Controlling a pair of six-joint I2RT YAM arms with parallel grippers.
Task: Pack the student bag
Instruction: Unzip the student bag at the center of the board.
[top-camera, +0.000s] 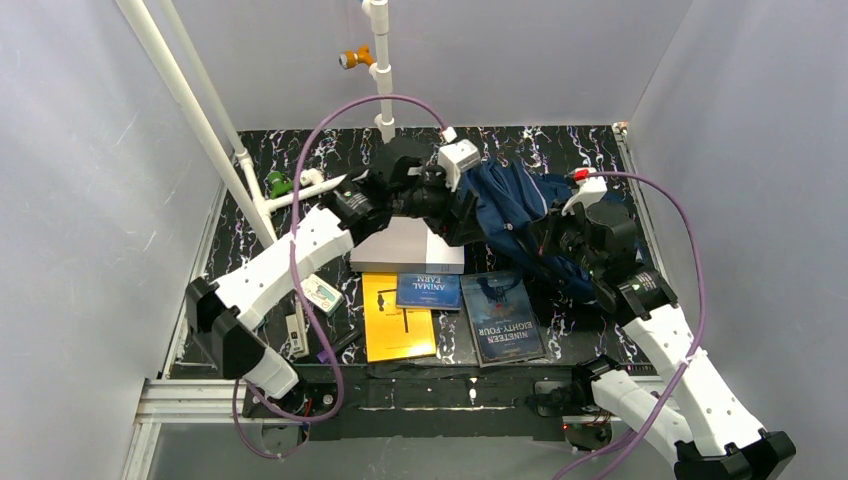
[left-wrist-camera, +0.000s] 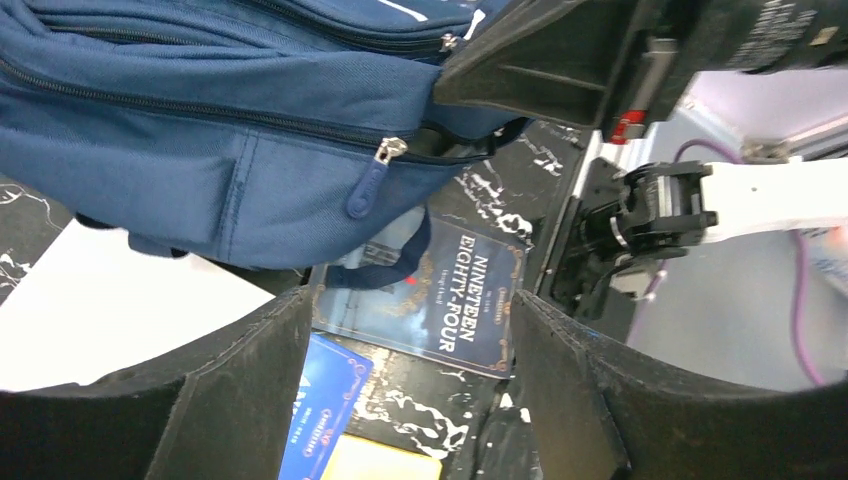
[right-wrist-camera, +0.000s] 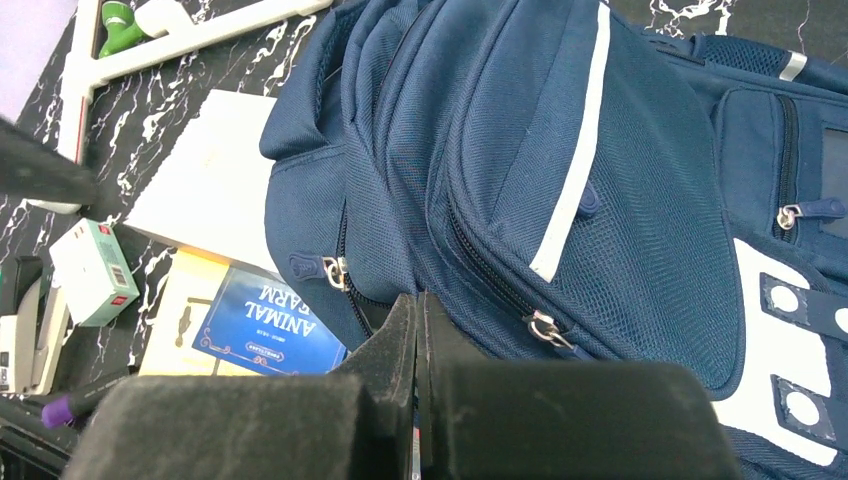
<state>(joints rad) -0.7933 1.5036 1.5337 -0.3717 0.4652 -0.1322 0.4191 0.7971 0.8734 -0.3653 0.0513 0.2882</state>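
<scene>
The student bag (top-camera: 512, 208) will drag along when my left gripper pulls the zip pull, because the shut zip (left-wrist-camera: 245, 116) curves through loose, wrinkled fabric.
The student bag (top-camera: 515, 200), navy with pale stripes and a white patch, lies at the back right of the table. It also covers the upper left of the left wrist view (left-wrist-camera: 200, 120) and fills much of the right wrist view (right-wrist-camera: 520, 150). My right gripper (top-camera: 548, 235) (right-wrist-camera: 418, 300) is shut, its tips pinched on the bag's fabric at the edge of an open zip pocket. My left gripper (top-camera: 470, 222) (left-wrist-camera: 410, 320) is open and empty, just left of and below the bag, which hangs above the books there. A zip pull (left-wrist-camera: 372, 180) hangs in front of it.
A white book (top-camera: 408, 245) lies beside the bag. In front are Animal Farm (top-camera: 428, 290), a yellow book (top-camera: 397, 328) and Nineteen Eighty-Four (top-camera: 502, 316). A small green-white box (top-camera: 322, 292) and a purple marker (top-camera: 335, 348) lie left. White pipes (top-camera: 250, 170) stand back left.
</scene>
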